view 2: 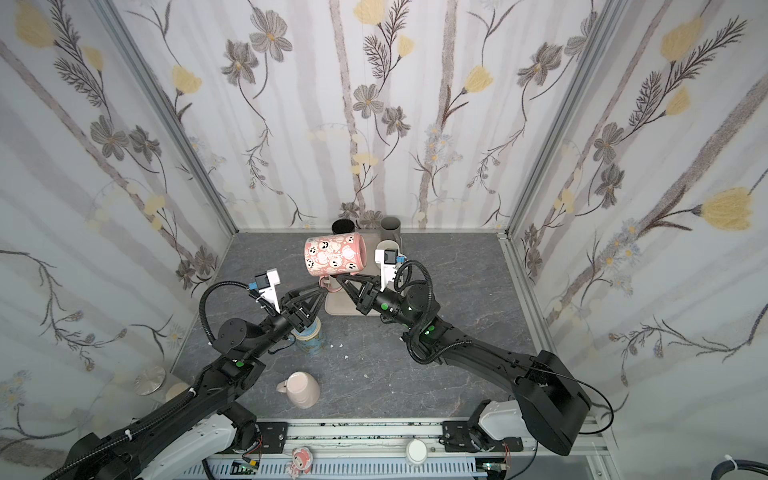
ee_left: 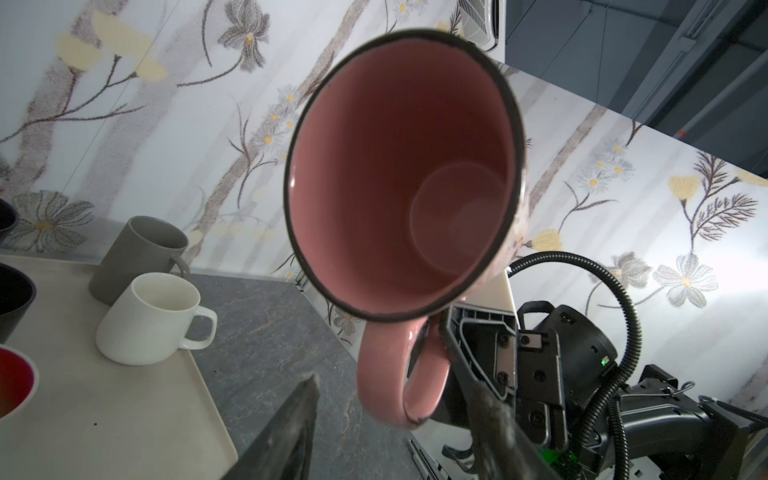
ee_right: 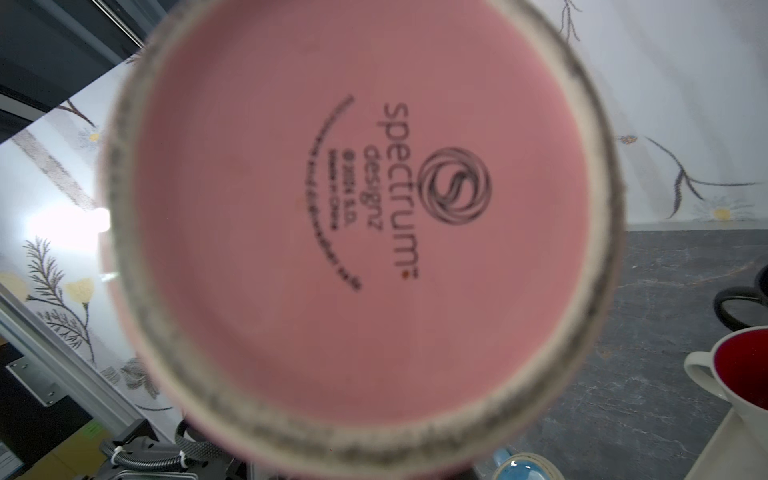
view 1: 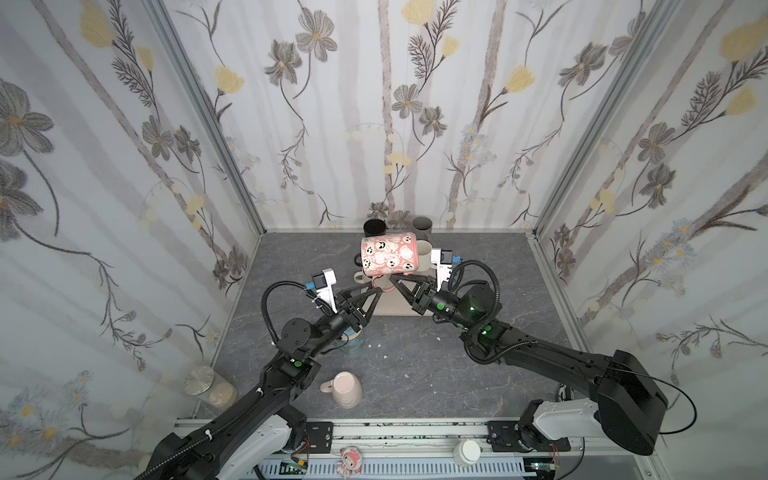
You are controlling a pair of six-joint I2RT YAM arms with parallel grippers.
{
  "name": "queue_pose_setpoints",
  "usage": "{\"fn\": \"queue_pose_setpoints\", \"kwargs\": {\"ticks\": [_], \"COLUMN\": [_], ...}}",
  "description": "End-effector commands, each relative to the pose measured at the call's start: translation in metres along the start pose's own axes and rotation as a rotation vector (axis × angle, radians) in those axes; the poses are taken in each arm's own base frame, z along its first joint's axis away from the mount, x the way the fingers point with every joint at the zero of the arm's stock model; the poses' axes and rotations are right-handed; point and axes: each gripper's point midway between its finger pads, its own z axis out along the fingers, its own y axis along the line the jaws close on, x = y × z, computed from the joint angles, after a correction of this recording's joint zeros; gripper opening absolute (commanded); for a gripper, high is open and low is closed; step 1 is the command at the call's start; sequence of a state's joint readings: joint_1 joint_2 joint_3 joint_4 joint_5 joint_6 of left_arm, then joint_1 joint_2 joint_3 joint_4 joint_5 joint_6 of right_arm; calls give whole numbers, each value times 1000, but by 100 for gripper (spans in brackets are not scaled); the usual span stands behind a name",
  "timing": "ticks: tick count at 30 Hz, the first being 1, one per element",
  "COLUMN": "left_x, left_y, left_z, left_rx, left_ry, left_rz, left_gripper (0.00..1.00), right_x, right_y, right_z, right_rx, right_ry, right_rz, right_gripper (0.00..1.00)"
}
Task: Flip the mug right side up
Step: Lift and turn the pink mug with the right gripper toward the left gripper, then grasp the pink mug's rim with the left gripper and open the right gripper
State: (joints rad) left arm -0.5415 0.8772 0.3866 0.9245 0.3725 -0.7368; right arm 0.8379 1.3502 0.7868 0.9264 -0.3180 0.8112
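Observation:
My left gripper should take over the mug's handle [ee_left: 379, 372] and turn the mug's opening up, because the pink mug [view 1: 389, 254] is hanging on its side from my right gripper.
The pink mug [view 1: 388, 254] with ghost faces hangs on its side in the air above the tray, seen in both top views [view 2: 334, 254]. Its mouth [ee_left: 399, 166] faces the left wrist camera and its base [ee_right: 353, 208] fills the right wrist view. My right gripper [view 1: 395, 279] is shut on the mug's handle [ee_left: 386, 374] from below; its jaws are hidden in its own wrist view. My left gripper [ee_left: 395, 378] is open, its fingers on either side of the same handle, with a gap showing beside one finger [ee_left: 299, 411].
A beige tray [view 1: 388, 309] at the back holds two black mugs [view 1: 375, 227], a grey mug [ee_left: 137, 253], a white mug [ee_left: 153, 316] and a red-lined mug [ee_right: 744, 374]. A blue mug [view 1: 353, 340] stands under my left arm. A pale pink mug [view 1: 347, 388] stands upside down in front. A metal-lidded jar [view 1: 203, 381] stands at the left wall.

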Motion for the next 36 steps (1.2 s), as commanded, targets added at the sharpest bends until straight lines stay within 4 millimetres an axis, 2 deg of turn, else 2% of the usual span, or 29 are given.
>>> {"fn": "queue_pose_setpoints", "kwargs": {"ticks": [1, 5, 10, 13, 17, 23, 26, 29, 31, 33, 36], "left_x": [-13, -15, -16, -15, -16, -11, -9, -8, -8, -9, -8], "left_y": [-20, -21, -21, -19, -14, -6, -1, 4, 6, 7, 14], "left_z": [-1, -1, -1, -1, 1, 5, 8, 10, 11, 13, 15], "left_rx": [78, 74, 70, 62, 29, -36, -80, -128, -154, -175, -219], "left_ry": [-43, -45, -48, -44, -37, 18, 58, 101, 128, 149, 185], "left_rz": [32, 36, 34, 29, 32, 69, 107, 147, 178, 204, 240], "left_gripper": [50, 46, 33, 22, 1, 0, 0, 0, 0, 0, 0], "right_x": [-20, -12, -3, 1, 4, 10, 13, 12, 20, 23, 12], "right_y": [42, 45, 44, 41, 38, 30, 21, 14, 1, -2, -19], "right_z": [-1, 1, 4, 5, 6, 6, 3, -4, -14, -21, -37], "right_rx": [-184, -215, -224, -216, -207, -166, -123, -93, -47, -23, 54], "right_ry": [-67, -39, -10, -3, 10, 31, 48, 49, 66, 70, 28], "right_rz": [-6, 17, 35, 43, 42, 32, 24, 18, 21, 13, -4], "right_gripper": [0, 0, 0, 0, 0, 0, 20, 44, 59, 65, 69]}}
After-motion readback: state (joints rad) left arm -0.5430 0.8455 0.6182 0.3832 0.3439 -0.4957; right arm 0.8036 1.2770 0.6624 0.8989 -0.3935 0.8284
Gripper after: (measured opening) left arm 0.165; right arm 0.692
